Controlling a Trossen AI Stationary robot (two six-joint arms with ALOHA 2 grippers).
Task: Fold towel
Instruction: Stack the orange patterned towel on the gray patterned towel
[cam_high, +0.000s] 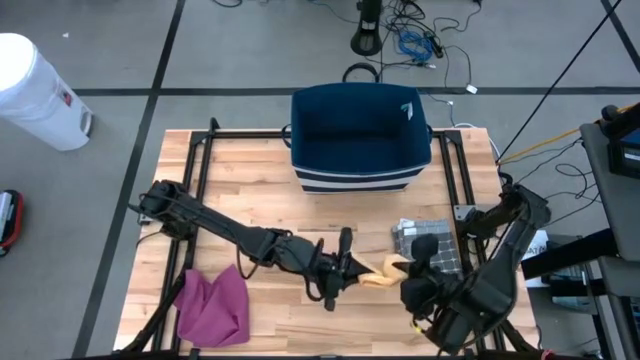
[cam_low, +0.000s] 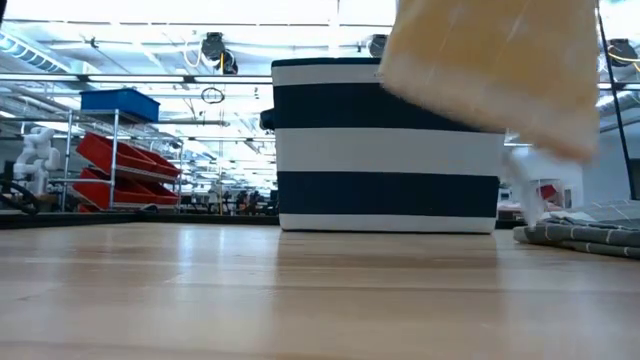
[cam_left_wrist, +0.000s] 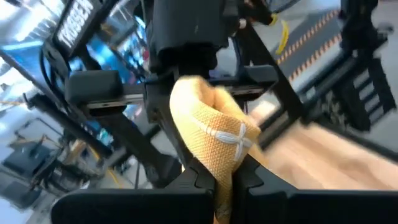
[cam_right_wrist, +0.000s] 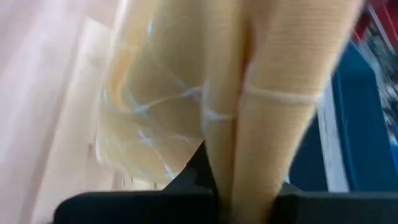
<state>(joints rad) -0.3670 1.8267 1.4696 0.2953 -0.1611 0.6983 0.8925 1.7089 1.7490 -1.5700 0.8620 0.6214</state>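
Note:
The robot's right gripper is pinching gathered layers of the yellow towel (cam_right_wrist: 239, 124). It should let go and grip the towel's edge once the left gripper lays the towel down.
A yellow towel (cam_high: 383, 272) with white stitching hangs bunched between my two grippers over the table's near middle. In the low view the towel (cam_low: 490, 70) is well above the wood. My left gripper (cam_high: 352, 266) is shut on the towel's left end. My right gripper (cam_high: 410, 276) is shut on its right end. The towel fills the right wrist view (cam_right_wrist: 249, 81). My left gripper pinches a bunched, stitched fold of the towel (cam_left_wrist: 225, 163) between its two fingers, coming level from the table's left. The cloth bulges out past the fingers, clear of the table. My right gripper pinches several gathered layers of the towel (cam_right_wrist: 231, 168), slanting down from the table's right. The cloth hangs loose beyond the fingers, lifted off the wood.
A navy-and-white striped basket (cam_high: 360, 135) stands at the table's far middle. A magenta cloth (cam_high: 215, 305) lies crumpled at the near left. A folded grey checked cloth (cam_high: 432, 240) lies right of centre, beside my right arm. A white bin (cam_high: 35, 90) stands off the table.

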